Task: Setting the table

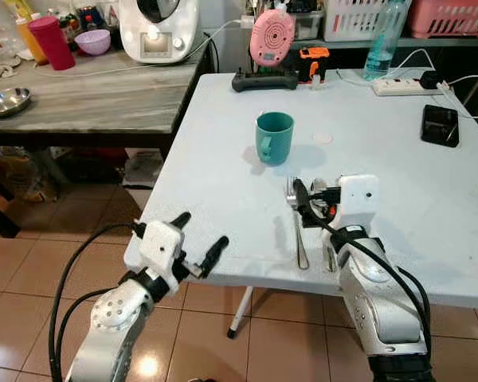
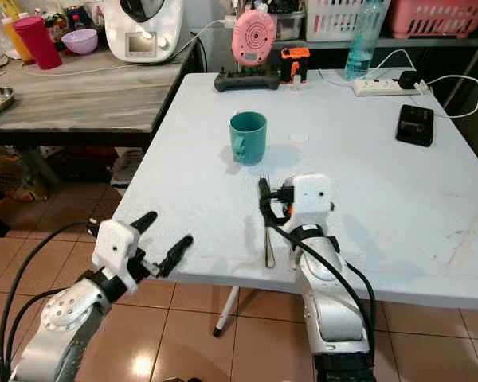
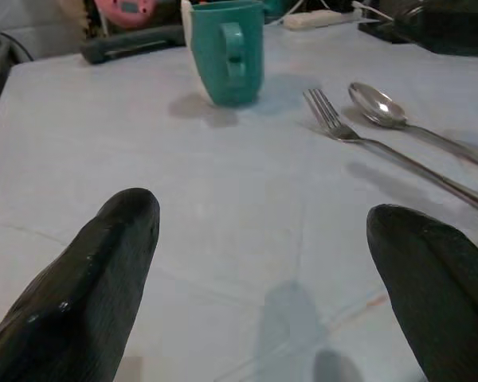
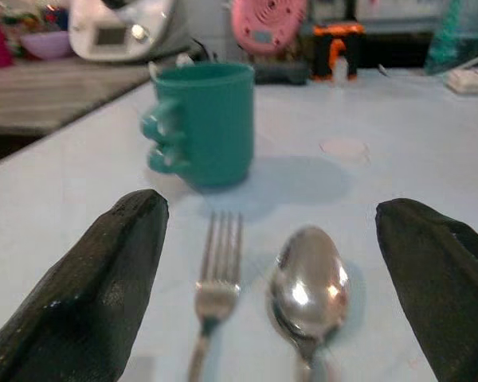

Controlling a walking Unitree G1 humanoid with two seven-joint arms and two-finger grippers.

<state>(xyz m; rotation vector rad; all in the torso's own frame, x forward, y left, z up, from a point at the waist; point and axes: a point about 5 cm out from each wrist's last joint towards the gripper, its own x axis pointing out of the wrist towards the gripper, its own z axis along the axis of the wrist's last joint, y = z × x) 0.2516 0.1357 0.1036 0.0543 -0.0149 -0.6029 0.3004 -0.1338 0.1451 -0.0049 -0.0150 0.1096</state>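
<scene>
The fork (image 1: 298,228) will come up alone when the robot lifts the fork's handle, because a clear part of the white table (image 1: 315,250) lies between the fork and the spoon.
A teal mug (image 1: 274,137) stands upright near the middle of the white table (image 1: 215,191). In front of it a fork (image 1: 300,239) and a spoon (image 4: 309,290) lie side by side, handles toward the table's near edge. My right gripper (image 1: 312,197) hovers low over their heads, open, its fingers straddling both with nothing held. In the right wrist view the fork (image 4: 217,278) lies left of the spoon, with the mug (image 4: 203,123) behind. My left gripper (image 1: 197,235) is open at the table's front left edge, empty, facing the mug (image 3: 227,52) and fork (image 3: 358,139).
A black phone (image 1: 440,125), a power strip (image 1: 397,86), a pink device (image 1: 272,37) and a water bottle (image 1: 385,36) sit along the table's far and right sides. A wooden counter (image 1: 88,95) with a kitchen machine (image 1: 159,28) and steel bowl (image 1: 6,101) stands left.
</scene>
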